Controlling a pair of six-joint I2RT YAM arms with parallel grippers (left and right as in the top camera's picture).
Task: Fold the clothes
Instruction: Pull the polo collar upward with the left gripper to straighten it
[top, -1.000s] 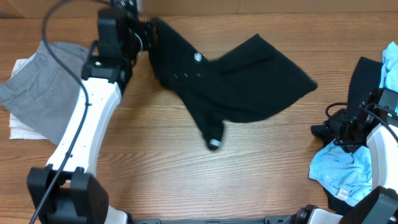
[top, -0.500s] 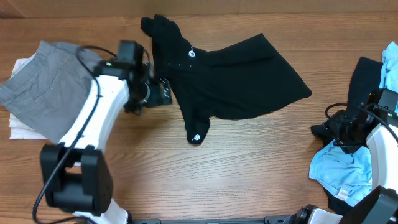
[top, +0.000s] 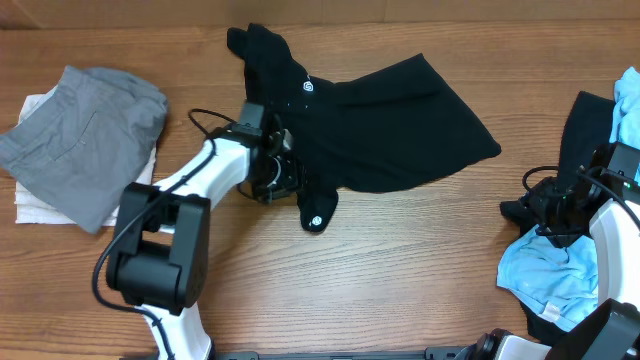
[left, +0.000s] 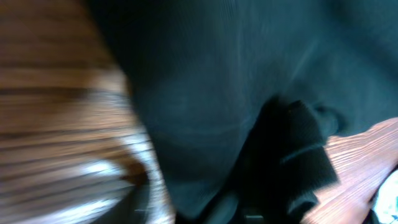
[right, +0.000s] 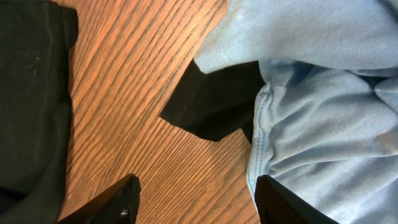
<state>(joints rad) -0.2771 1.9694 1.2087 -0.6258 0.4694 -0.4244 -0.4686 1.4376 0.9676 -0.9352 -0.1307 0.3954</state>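
Observation:
The black shirt (left: 193, 93) has loose folds (left: 301, 146) that rumple its near edge, so it will bunch up at the grip and hang down in soft folds when I lift it.
The black shirt (top: 380, 130) lies spread on the table's far middle, with a small white logo (top: 308, 86) near its top and a sleeve end hanging toward the front. My left gripper (top: 278, 178) sits low at the shirt's left front edge. The left wrist view is blurred and filled with black fabric (left: 205, 93); its jaws do not show clearly. My right gripper (right: 196, 196) is open and empty over bare wood, beside a light blue garment (right: 323, 93). It also shows at the right edge of the overhead view (top: 530, 210).
A grey garment (top: 85, 140) lies on a white one (top: 30, 205) at the far left. A pile at the right holds the light blue garment (top: 545, 275) and a black one (top: 585, 130), also seen in the right wrist view (right: 211, 102).
My left arm has swung from the shirt's far-left corner down to its left front edge. The shirt settled flatter, its sleeve end shifting left. The right arm has not moved.

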